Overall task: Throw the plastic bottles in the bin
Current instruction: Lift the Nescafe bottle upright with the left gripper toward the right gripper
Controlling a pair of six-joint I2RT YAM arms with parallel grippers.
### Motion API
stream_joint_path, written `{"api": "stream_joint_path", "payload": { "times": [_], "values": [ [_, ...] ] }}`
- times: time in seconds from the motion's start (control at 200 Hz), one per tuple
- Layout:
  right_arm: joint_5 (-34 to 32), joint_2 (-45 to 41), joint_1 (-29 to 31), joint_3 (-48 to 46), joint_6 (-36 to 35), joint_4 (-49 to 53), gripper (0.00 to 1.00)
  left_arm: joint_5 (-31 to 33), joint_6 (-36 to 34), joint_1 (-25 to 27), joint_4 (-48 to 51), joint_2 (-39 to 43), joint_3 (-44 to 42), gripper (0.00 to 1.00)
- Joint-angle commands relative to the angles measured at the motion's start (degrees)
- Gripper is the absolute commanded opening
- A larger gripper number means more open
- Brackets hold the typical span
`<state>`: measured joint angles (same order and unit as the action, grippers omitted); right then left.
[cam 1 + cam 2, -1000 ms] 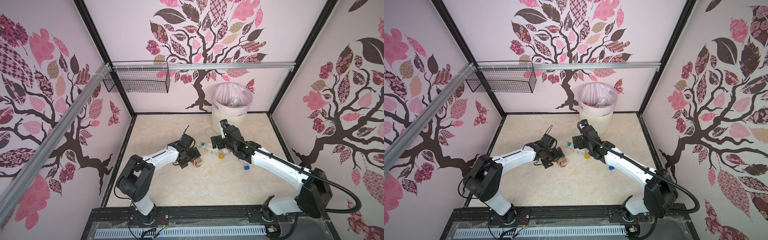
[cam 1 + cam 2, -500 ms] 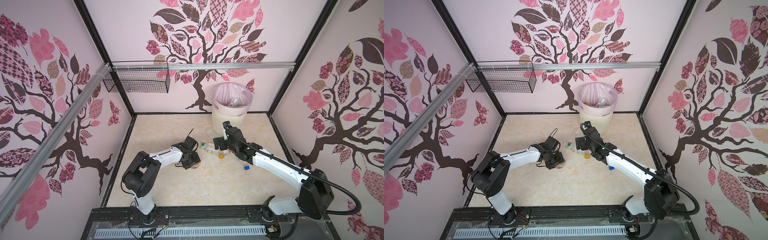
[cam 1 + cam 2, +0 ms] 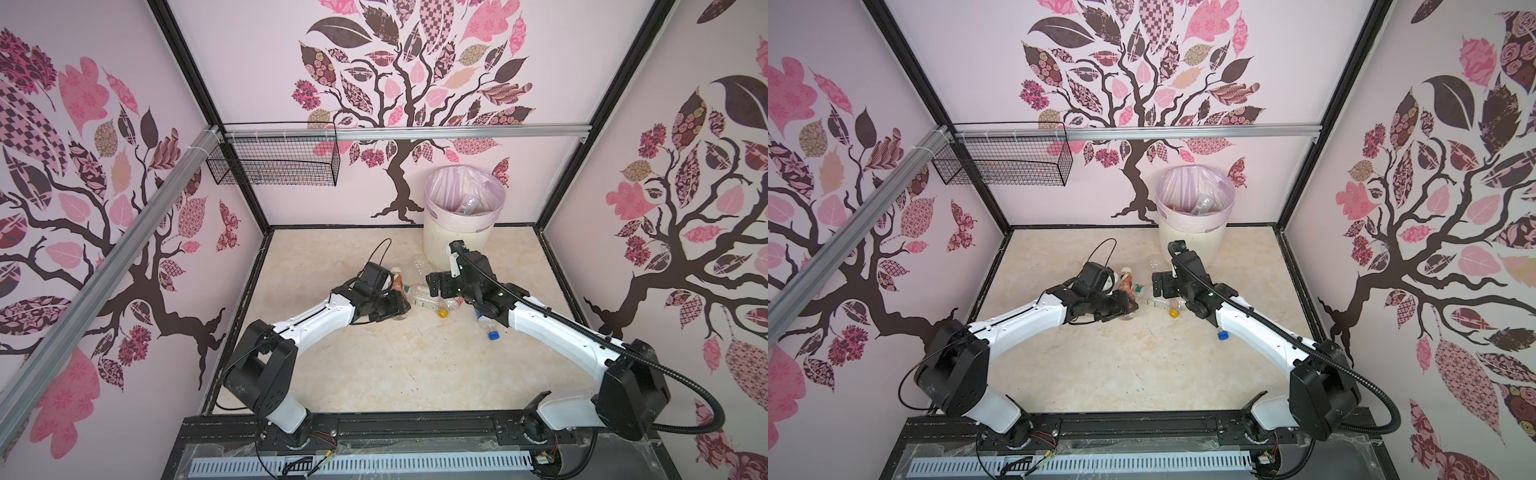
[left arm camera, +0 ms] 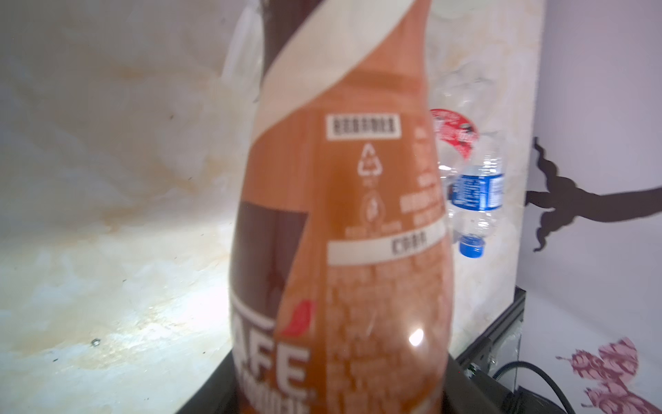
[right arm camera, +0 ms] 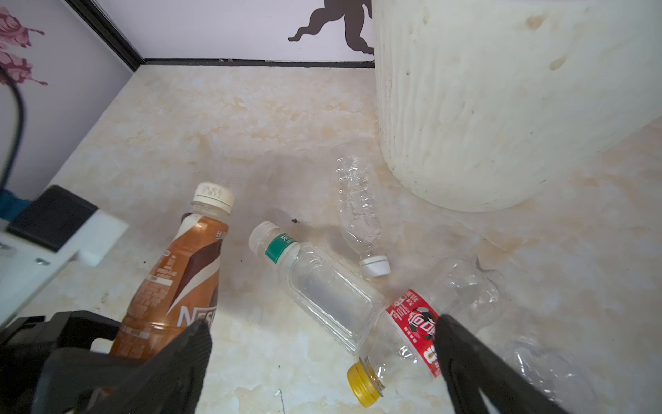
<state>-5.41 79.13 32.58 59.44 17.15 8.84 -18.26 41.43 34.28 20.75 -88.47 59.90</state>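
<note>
A clear bottle [image 3: 469, 205] can be seen below the bin's rim. The brown-labelled bottle [image 3: 397, 282] will rest high on the heap and stay in sight when I drop it.
My left gripper [image 3: 398, 305] [image 3: 1128, 306] is shut on the base of a brown-labelled plastic bottle [image 4: 344, 222] [image 5: 179, 279], whose white cap [image 3: 397, 272] points toward the back wall. My right gripper [image 5: 322, 326] [image 3: 434, 286] hangs open over a red-labelled bottle with a yellow cap [image 5: 412, 322]. Beside that lie a clear green-labelled bottle [image 5: 322, 290] and a clear white-capped one [image 5: 358, 211]. A blue-labelled bottle [image 3: 486, 324] [image 4: 476, 190] lies under the right arm. The cream ribbed bin [image 3: 463, 237] [image 3: 1192, 243] [image 5: 501, 107] stands at the back with bottles [image 3: 467, 205] inside.
A black wire basket [image 3: 274, 164] hangs on the back wall at the left, under an aluminium rail [image 3: 415, 132]. Patterned walls close in the marble floor [image 3: 374, 365] on three sides. A black frame bar [image 3: 415, 428] runs along the front.
The left gripper has closed on the brown-labelled bottle, which now points toward the back wall. The right gripper has hardly moved, still open.
</note>
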Motion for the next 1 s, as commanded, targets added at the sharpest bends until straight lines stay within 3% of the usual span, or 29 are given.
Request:
{"api": "stream_joint_path", "payload": {
  "times": [0.0,0.305,0.61,0.995],
  "values": [
    [5.95,-1.89,-1.60,4.89,4.18,-0.04,0.99,-0.97,-7.16,0.14,-4.04,4.19,-1.77,0.52],
    [13.49,0.76,-2.52,13.77,8.07,-1.33,0.99,-0.03,-12.49,0.13,-6.85,11.26,-4.41,0.52],
    [22.18,6.43,-2.28,16.98,12.41,-4.36,0.83,-0.09,-13.17,0.26,-7.72,13.22,-5.24,0.52],
    [23.15,10.29,0.89,17.33,11.53,-5.14,0.77,-0.28,-13.18,0.43,-8.18,13.23,-5.37,0.52]
  ]
}}
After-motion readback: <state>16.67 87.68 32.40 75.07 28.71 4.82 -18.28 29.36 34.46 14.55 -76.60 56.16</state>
